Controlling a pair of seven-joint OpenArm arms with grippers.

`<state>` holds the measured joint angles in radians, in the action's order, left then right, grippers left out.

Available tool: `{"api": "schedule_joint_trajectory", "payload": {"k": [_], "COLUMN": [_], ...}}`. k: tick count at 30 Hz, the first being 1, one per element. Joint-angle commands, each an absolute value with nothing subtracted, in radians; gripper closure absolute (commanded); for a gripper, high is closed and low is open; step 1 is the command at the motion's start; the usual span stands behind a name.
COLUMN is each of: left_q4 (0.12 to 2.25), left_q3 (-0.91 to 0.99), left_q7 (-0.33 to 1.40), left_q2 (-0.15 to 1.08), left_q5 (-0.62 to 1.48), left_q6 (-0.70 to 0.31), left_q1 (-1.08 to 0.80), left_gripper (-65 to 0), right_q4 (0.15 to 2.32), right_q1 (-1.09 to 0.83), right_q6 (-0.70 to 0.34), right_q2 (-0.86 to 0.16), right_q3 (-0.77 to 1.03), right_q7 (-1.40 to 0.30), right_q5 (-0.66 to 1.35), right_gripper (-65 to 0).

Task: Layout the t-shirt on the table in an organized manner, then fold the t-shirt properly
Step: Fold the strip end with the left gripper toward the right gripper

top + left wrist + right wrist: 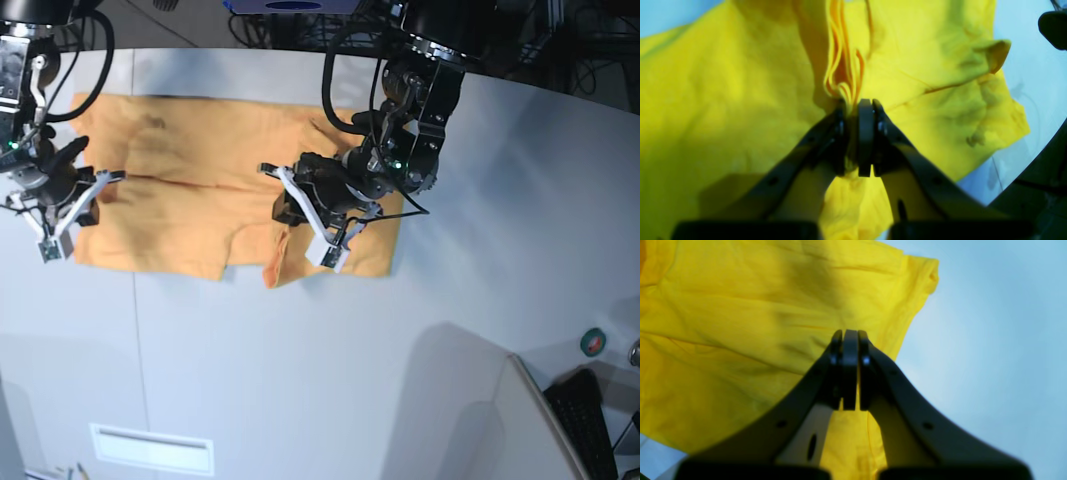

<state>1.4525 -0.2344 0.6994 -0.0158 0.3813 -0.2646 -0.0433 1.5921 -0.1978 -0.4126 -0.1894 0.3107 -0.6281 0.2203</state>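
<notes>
Next, my left gripper opens and lets go of gathered folds (277, 266) that it is pinching in the middle of the t-shirt. Then it should move to the t-shirt's outer edge (395, 238).
The t-shirt (190, 200) lies spread across the far left part of the table (350, 360), orange in the base view and yellow in both wrist views. My left gripper (855, 103) is shut on a bunch of gathered folds of the t-shirt (723, 100), near the shirt's right half (290, 212). My right gripper (850, 331) is shut over the t-shirt (740, 323), close to its hem beside bare table (990, 340). It sits at the shirt's left end (80, 205). Whether it pinches cloth I cannot tell.
A thin dark seam (135, 350) runs down the tabletop. A white label (150, 450) lies near the front edge. A small round roll (593, 342) and a keyboard (595, 410) sit at the right. A pale panel (480, 420) stands at the front right.
</notes>
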Motion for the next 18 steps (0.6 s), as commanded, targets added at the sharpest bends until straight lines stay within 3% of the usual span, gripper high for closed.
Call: {"api": "schedule_joint_trajectory", "payload": {"k": [1, 18], "left_q4": [1.469, 1.477], "left_q3": [-0.237, -0.237], "left_q7": [0.68, 0.766], "left_q2": [-0.024, -0.021], "left_q5": [0.392, 0.392], "left_q6": [-0.272, -0.272], "left_q1": [-0.03, -0.03], "left_gripper": [0.0, 0.0], "right_q4": [1.606, 1.606], "right_q1": [-0.188, -0.188], "right_q6": [-0.417, -0.417], "right_q2": [-0.202, -0.202], "right_q3": [0.32, 0.317], "right_q7": [-0.608, -0.608], "right_q5": [0.228, 0.228], "right_gripper": [0.0, 0.0]}}
